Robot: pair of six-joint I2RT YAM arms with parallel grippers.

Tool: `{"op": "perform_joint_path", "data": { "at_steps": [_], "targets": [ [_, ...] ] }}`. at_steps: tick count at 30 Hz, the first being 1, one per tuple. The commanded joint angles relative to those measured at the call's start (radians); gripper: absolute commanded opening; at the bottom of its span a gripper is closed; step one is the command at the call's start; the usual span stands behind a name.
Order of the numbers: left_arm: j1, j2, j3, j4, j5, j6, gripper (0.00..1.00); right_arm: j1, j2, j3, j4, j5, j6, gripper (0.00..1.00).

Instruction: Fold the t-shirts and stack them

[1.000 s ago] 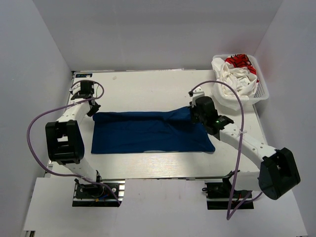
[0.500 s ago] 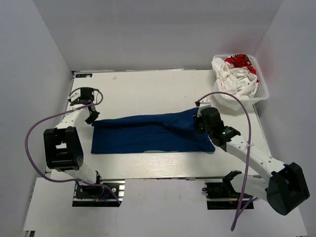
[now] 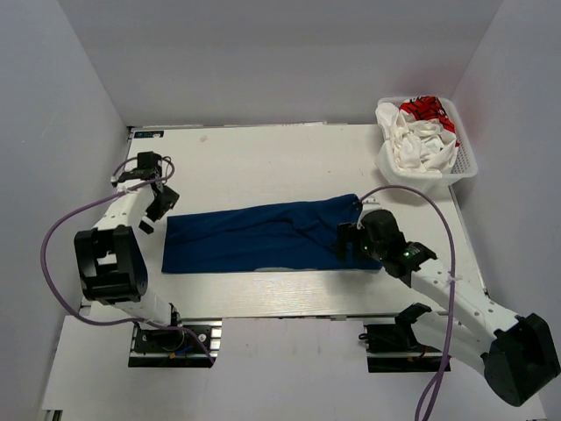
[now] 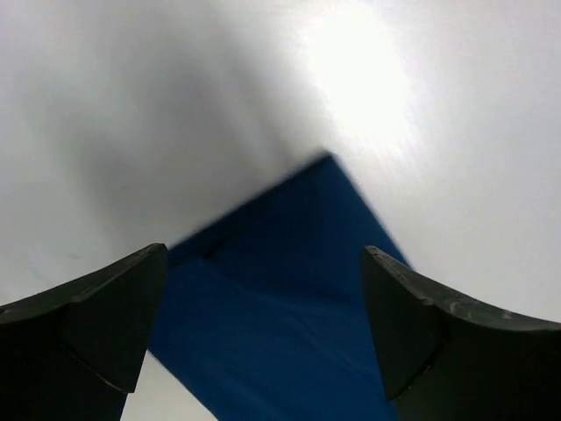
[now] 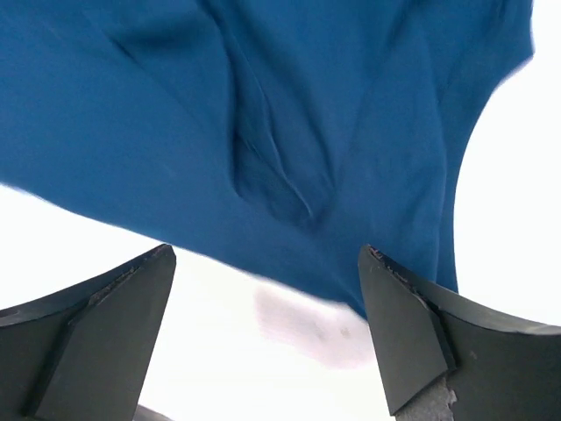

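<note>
My left gripper is hovering past the royal blue t-shirt's corner (image 3: 170, 218), and the t-shirt lies crosswise. My grippers should grab its far edge (image 3: 200, 213) and turn the t-shirt lengthwise.
The royal blue t-shirt (image 3: 263, 237) lies flat on the table as a long folded band. My left gripper (image 3: 151, 213) hovers open just off its far left corner. In the left wrist view that blue corner (image 4: 289, 254) lies under the open left gripper (image 4: 265, 303), and nothing is held. My right gripper (image 3: 349, 240) stands open over the shirt's right end. The right wrist view shows the blue cloth (image 5: 263, 114) and bare table below the open right gripper (image 5: 267, 303). The white t-shirt (image 3: 419, 132) with red print sits crumpled in the basket.
A white mesh basket (image 3: 465, 164) stands at the back right corner of the white table (image 3: 263, 162). Grey walls close in the left, right and back sides. Purple cables loop from both arms.
Both grippers have opened and let go of the blue shirt's far edge, which now lies flat. The right arm has drawn back toward the near edge; the left gripper shifted slightly left.
</note>
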Motion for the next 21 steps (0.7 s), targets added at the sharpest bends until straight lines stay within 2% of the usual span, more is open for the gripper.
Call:
{"op": "perform_joint_path", "data": {
  "at_steps": [1, 2, 3, 4, 6, 10, 13, 15, 17, 21],
  "targets": [
    [-0.022, -0.125, 0.013, 0.163, 0.237, 0.096, 1.0, 0.001, -0.033, 0.073, 0.132, -0.006, 0.011, 0.9],
    [-0.022, -0.136, -0.03, 0.265, 0.364, 0.142, 1.0, -0.001, -0.002, 0.084, 0.187, -0.035, -0.001, 0.9],
    [-0.022, -0.148, -0.053, 0.31, 0.365, 0.158, 1.0, 0.001, 0.015, 0.084, 0.233, -0.036, -0.007, 0.9],
    [-0.022, -0.149, -0.071, 0.346, 0.452, 0.176, 1.0, -0.001, 0.038, 0.094, 0.253, -0.08, -0.023, 0.9],
    [-0.032, -0.138, -0.119, 0.38, 0.494, 0.186, 1.0, 0.004, 0.114, 0.128, 0.291, -0.138, -0.04, 0.9],
    [-0.032, -0.077, -0.186, 0.38, 0.474, 0.195, 1.0, 0.001, 0.332, 0.223, 0.339, -0.183, -0.087, 0.9],
    [-0.041, -0.046, -0.219, 0.38, 0.453, 0.204, 1.0, 0.001, 0.438, 0.272, 0.361, -0.224, -0.118, 0.9],
    [-0.041, -0.011, -0.233, 0.38, 0.425, 0.204, 1.0, 0.004, 0.473, 0.294, 0.357, -0.255, -0.138, 0.9],
    [-0.041, 0.015, -0.242, 0.371, 0.425, 0.204, 1.0, 0.006, 0.521, 0.283, 0.412, -0.348, -0.151, 0.9],
    [-0.041, 0.063, -0.23, 0.346, 0.416, 0.227, 1.0, 0.007, 0.596, 0.297, 0.411, -0.376, -0.162, 0.9]
  ]
}}
